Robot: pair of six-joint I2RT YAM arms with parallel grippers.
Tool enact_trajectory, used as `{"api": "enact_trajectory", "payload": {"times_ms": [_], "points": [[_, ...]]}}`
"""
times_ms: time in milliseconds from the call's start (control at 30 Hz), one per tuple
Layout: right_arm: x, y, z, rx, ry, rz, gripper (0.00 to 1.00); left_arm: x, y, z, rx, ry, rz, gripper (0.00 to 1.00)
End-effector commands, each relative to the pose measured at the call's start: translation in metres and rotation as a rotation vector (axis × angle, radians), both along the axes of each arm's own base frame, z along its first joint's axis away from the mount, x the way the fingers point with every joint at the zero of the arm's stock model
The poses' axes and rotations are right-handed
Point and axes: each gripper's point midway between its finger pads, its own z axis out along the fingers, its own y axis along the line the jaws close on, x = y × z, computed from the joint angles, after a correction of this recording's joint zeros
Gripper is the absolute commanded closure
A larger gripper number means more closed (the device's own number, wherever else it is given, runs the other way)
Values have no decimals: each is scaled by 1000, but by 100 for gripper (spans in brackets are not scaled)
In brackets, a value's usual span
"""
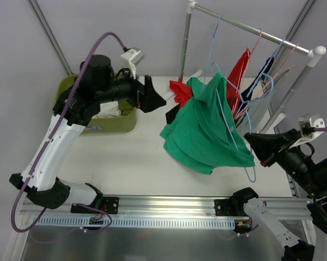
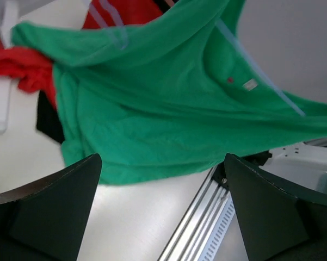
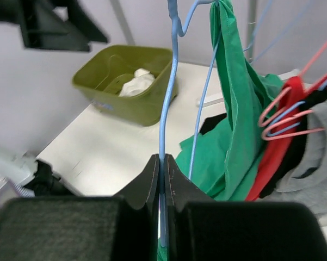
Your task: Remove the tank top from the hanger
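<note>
Red fabric can be seen on both sides of the green tank top. I should expect a long red garment behind the tank top when I carry it away.
The green tank top hangs bunched on a light blue wire hanger, which is off the rack rod, held up by my right gripper. The top's lower part droops toward the table. My right gripper is shut on the hanger's lower wire; in the right wrist view the jaws pinch the blue wire, with the green top draped just right of it. My left gripper is open and empty, raised left of the top. In the left wrist view its fingers frame the green fabric without touching it.
An olive bin with white cloth stands at the back left. Red and dark garments on pink and blue hangers hang on the rack right of the top. Red fabric lies behind it. The aluminium rail runs along the near edge.
</note>
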Motion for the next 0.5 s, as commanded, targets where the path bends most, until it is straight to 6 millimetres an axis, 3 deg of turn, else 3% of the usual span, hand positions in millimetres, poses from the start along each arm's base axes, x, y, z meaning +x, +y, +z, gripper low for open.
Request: {"api": "enact_trajectory", "payload": {"times_ms": [0,33,133,167,300,467], "points": [[-33,23,9,-19,-53,214,100,-5,-39,61,-57,-234,-66,1],[-43,30,10,-19,-49,279,100,-16,-57,66,-62,-259,-114,1],[-61,37,18,-12,-45,366,100,-14,-85,78,-54,-355,-119,1],[-63,37,22,-8,-48,372,100,-10,-95,74,-43,-360,-128,1],[-70,40,35,15,-50,400,100,-8,-111,71,-48,-362,-153,8],[-74,44,50,30,-60,437,100,-3,-116,59,-26,-350,-140,39]]}}
